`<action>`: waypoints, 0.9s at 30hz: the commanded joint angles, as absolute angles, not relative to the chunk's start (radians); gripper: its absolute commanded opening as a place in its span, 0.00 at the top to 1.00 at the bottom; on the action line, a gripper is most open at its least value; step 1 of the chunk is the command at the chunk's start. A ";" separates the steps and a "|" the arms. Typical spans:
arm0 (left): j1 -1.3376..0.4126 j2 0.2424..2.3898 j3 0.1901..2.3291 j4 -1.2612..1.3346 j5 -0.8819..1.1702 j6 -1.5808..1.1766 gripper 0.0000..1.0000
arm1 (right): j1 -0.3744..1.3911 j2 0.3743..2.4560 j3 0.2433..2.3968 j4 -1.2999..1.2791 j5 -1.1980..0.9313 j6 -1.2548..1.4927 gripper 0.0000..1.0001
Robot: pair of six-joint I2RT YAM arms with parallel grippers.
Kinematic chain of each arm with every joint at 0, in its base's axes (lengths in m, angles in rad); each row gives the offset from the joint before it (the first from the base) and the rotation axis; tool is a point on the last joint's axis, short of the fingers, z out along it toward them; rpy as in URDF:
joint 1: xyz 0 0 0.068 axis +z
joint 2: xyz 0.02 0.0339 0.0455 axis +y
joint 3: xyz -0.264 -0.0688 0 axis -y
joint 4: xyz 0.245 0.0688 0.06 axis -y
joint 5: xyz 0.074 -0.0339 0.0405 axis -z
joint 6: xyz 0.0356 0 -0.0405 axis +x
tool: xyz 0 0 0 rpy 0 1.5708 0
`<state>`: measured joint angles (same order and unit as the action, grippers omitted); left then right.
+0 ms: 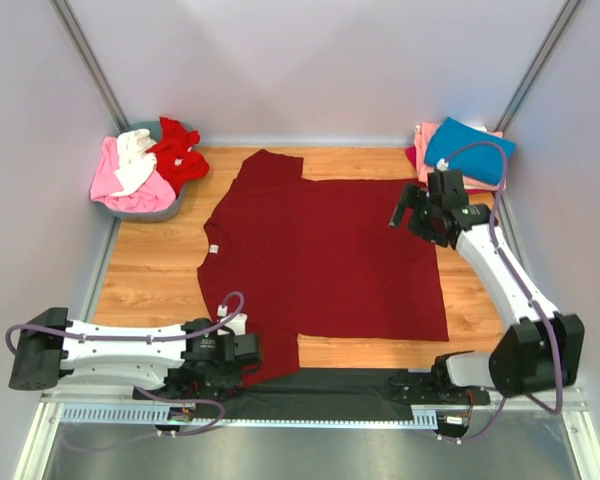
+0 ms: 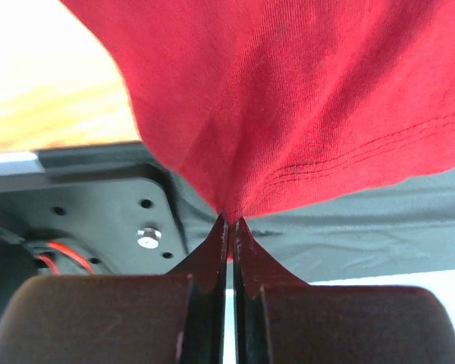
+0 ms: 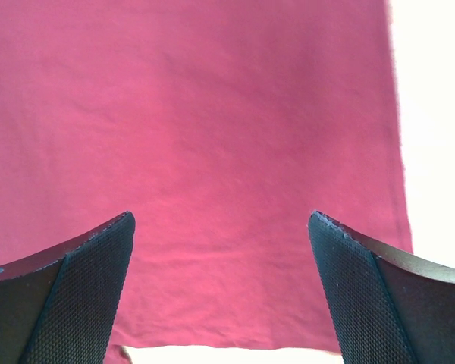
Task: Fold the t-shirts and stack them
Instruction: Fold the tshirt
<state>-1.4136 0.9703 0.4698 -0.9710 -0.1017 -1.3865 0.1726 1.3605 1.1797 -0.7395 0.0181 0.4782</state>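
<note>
The hem's near corner (image 1: 443, 337) lies free while my left gripper holds the t-shirt's near sleeve (image 1: 277, 350). Next, my right gripper pinches that corner before both grippers fold the t-shirt.
A large dark maroon t-shirt (image 1: 320, 260) lies spread flat on the wooden table (image 1: 150, 270), neck to the left. My left gripper (image 1: 248, 352) is shut on the near sleeve's hem at the table's front edge; the left wrist view shows the gripper (image 2: 231, 221) pinching a peak of the cloth (image 2: 303, 98). My right gripper (image 1: 405, 212) is open and empty above the shirt's far right corner; in the right wrist view the gripper (image 3: 221, 220) has its jaws wide apart over flat cloth (image 3: 212, 114) near the hem edge.
A grey basket (image 1: 145, 213) at the far left holds pink (image 1: 110, 178), white (image 1: 135, 160) and bright red (image 1: 180, 155) shirts. A folded teal-blue shirt (image 1: 470, 150) lies on a pink one (image 1: 425, 140) at the far right. A black mat (image 1: 350, 385) runs along the near edge.
</note>
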 commanded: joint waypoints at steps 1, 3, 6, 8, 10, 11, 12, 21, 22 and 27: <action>-1.419 0.959 0.532 -1.025 -0.236 -1.359 1.00 | 0.176 1.206 1.085 -0.730 0.156 0.528 0.03; -1.399 0.976 0.630 -1.067 -0.293 -1.307 1.00 | 0.176 1.128 1.005 -0.739 0.173 0.567 0.03; -1.317 1.025 0.764 -1.086 -0.353 -1.146 1.00 | 0.134 1.036 0.899 -0.790 0.224 0.661 0.02; -1.287 1.057 0.831 -1.082 -0.402 -1.051 1.00 | 0.048 0.996 0.842 -0.816 0.116 0.672 0.03; -1.233 1.071 0.853 -1.034 -0.403 -0.990 1.00 | -0.188 0.956 0.740 -0.811 -0.076 0.657 0.03; -1.217 1.081 0.857 -1.011 -0.396 -0.938 1.00 | -0.259 0.950 0.711 -0.819 -0.212 0.650 0.05; -1.201 1.083 0.857 -0.962 -0.387 -0.918 1.00 | -0.355 0.948 0.695 -0.834 -0.251 0.638 0.07; -1.013 1.117 0.868 -0.758 -0.296 -0.712 1.00 | -0.351 0.787 0.571 -0.960 -0.247 0.729 0.12; -0.987 1.111 0.867 -0.735 -0.251 -0.697 1.00 | -0.348 0.788 0.558 -0.966 -0.238 0.729 0.12; -0.841 1.109 0.890 -0.657 -0.173 -0.624 1.00 | -0.204 0.830 0.519 -0.994 -0.149 0.779 0.18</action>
